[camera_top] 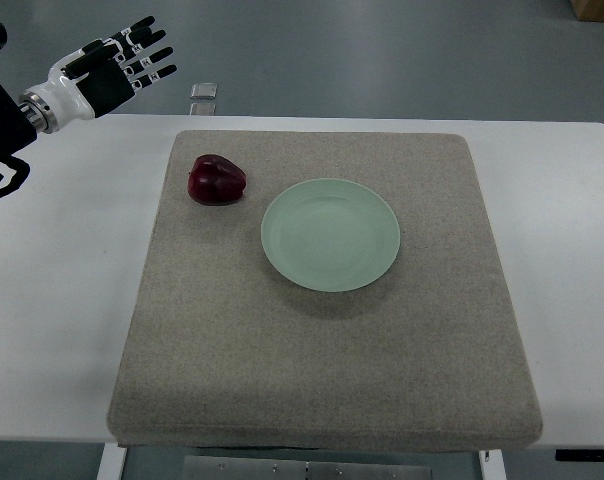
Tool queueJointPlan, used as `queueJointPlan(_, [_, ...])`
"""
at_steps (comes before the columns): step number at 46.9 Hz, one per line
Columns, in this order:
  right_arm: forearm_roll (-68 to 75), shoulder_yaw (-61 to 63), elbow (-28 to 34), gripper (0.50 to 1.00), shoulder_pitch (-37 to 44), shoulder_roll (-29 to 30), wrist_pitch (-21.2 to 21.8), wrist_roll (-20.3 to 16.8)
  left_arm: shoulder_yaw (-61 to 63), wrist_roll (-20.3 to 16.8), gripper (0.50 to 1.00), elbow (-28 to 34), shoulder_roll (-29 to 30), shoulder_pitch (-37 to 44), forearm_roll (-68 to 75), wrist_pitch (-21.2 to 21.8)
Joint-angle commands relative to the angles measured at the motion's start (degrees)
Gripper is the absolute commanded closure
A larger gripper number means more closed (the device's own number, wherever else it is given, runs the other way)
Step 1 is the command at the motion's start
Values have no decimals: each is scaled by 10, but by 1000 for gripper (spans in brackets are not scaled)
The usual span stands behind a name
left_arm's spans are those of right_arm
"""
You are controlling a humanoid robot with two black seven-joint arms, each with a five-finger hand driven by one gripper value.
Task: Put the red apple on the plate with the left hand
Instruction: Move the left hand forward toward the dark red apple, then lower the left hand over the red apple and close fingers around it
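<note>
My left gripper needs to turn and bring its open fingers around the red apple, because its fingers point past the table's far edge.
A dark red apple lies on the grey mat, just left of a pale green plate that holds nothing. The two are apart by a small gap. My left hand hovers at the upper left, beyond the table's far edge and well away from the apple. Its fingers are spread and hold nothing. The right arm does not show.
The mat covers most of a white table. A small clear object sits on the floor past the table's far edge. A brown box corner shows at the top right.
</note>
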Motion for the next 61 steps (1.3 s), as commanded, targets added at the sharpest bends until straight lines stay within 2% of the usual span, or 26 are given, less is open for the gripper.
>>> queueJointPlan(1, [0,0,0,536,0,0,0,0,2,0,504,3,4,0,3,-3])
queueJointPlan(8, [0,0,0,536,0,0,0,0,20,0,504,3,11,-2,31,-10])
queueJointPlan(15, [0,0,0,536,0,0,0,0,36,-9,504,-1,22,-18,163,-10])
queueJointPlan(24, [0,0,0,536,0,0,0,0,35,-86,504,-29,52,-30,291,-10])
queueJointPlan(36, [0,0,0,538,0,0,0,0,35,-186,504,-182,135,-25,508,-2])
queueJointPlan(42, [0,0,0,536,0,0,0,0,35,-230,504,-218,146,-22,616,7])
queueJointPlan(49, [0,0,0,536,0,0,0,0,39,-248,506,-242,145,-22,748,49])
queueJointPlan(58, [0,0,0,536,0,0,0,0,76,-263,508,-286,140,-23,942,193])
queueJointPlan(61, [0,0,0,536,0,0,0,0,88,-263,508,-286,136,-25,975,214])
